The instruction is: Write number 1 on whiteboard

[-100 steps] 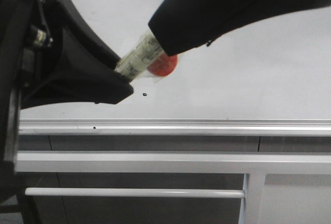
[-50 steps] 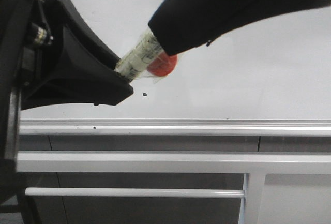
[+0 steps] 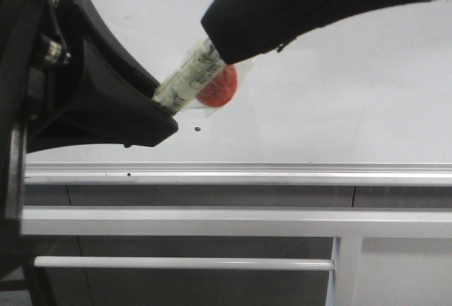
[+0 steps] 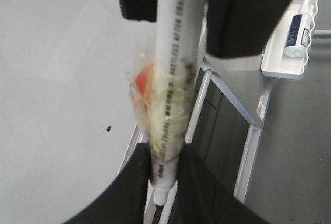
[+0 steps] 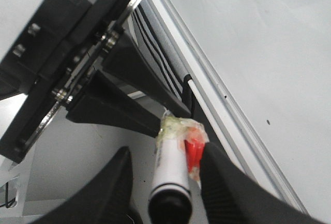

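My left gripper's fingers cover the marker's writing end [image 3: 166, 101], so next my left gripper should open and back off before my right gripper writes on the whiteboard [image 3: 304, 80].
The whiteboard [image 3: 339, 94] fills the upper front view; no number 1 stroke shows on it. My left gripper [image 3: 166, 112] is shut on the writing end of a white marker [image 3: 185, 80], which is wrapped in clear tape with a red piece [image 3: 217, 87]. In the left wrist view, its fingers [image 4: 139, 182] pinch the marker [image 4: 173, 53]. My right gripper [image 3: 220, 50] reaches in from the upper right around the marker's black tail end [image 5: 170, 203]. In the right wrist view, one finger [image 5: 222, 182] touches the red piece and the other finger stands apart from the barrel.
A small black dot [image 3: 197, 128] marks the board below the marker. The silver bottom rail [image 3: 240, 173] runs across, with grey metal bars [image 3: 183, 221] under it. A white tray [image 4: 282, 69] holding a bottle [image 4: 297, 27] sits off to the side.
The right gripper and the marker's tail end have shifted slightly up and left; the marker tilts a little steeper. The left gripper has barely moved.
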`<state>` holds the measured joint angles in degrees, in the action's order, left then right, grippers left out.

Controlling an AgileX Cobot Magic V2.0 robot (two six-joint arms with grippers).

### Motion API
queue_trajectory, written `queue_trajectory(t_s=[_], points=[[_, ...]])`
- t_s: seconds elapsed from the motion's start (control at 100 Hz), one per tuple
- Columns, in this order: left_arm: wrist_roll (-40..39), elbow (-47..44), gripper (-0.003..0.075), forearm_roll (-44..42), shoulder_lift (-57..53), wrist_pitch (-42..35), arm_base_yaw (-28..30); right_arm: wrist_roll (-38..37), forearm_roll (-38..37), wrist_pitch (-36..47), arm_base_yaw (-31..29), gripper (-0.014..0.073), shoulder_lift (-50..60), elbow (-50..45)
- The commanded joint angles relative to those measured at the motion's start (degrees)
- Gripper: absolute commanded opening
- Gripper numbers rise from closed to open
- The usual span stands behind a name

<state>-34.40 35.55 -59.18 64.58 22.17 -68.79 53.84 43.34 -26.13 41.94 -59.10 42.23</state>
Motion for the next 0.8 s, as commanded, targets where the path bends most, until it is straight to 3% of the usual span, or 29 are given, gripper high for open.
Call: queue_trajectory(t_s=[0.0, 0.06, 0.14, 0.2, 0.27, 0.32, 0.42, 0.49, 0.55, 0.79], points=[[-0.4, 1.6, -0.0020, -0.6, -0.8, -0.8, -0.5, 0.5, 1.5, 2.6, 0.2, 0.0238, 0.6, 2.0], [-0.4, 1.6, -0.0020, -0.3, -0.8, -0.8, -0.5, 0.5, 1.5, 2.2, 0.2, 0.0143, 0.6, 2.0], [-0.4, 1.6, -0.0020, -0.3, -0.8, -0.8, -0.5, 0.5, 1.5, 1.7, 0.2, -0.0071, 0.6, 2.0], [-0.4, 1.6, -0.0014, -0.3, -0.8, -0.9, -0.5, 0.5, 1.5, 1.1, 0.2, -0.0064, 0.6, 2.0], [-0.3, 1.6, 0.0044, -0.3, -0.8, -0.9, -0.5, 0.5, 1.5, 0.5, 0.2, -0.0064, 0.6, 2.0], [-0.3, 1.6, 0.0123, -0.3, -0.8, -0.9, -0.5, 0.5, 1.4, 0.4, 0.2, -0.0064, 0.6, 2.0], [-0.3, 1.6, 0.0353, -0.3, -0.8, -0.9, -0.5, 0.5, -0.3, 0.4, 0.2, -0.0064, 0.6, 2.0], [-0.3, 1.6, 0.0461, -0.2, -0.8, -0.1, -0.5, 0.5, -1.0, 0.3, 0.2, -0.0064, 0.6, 2.0], [-0.3, 1.6, 0.0485, 0.2, -0.9, 1.1, -0.5, 0.5, -1.0, -0.4, 0.2, -0.0064, 0.6, 2.0], [-0.3, 1.6, 0.0457, 8.2, -5.2, 2.8, -0.5, 0.5, -1.0, 1.4, 0.0, -0.0064, 1.4, 2.0]])
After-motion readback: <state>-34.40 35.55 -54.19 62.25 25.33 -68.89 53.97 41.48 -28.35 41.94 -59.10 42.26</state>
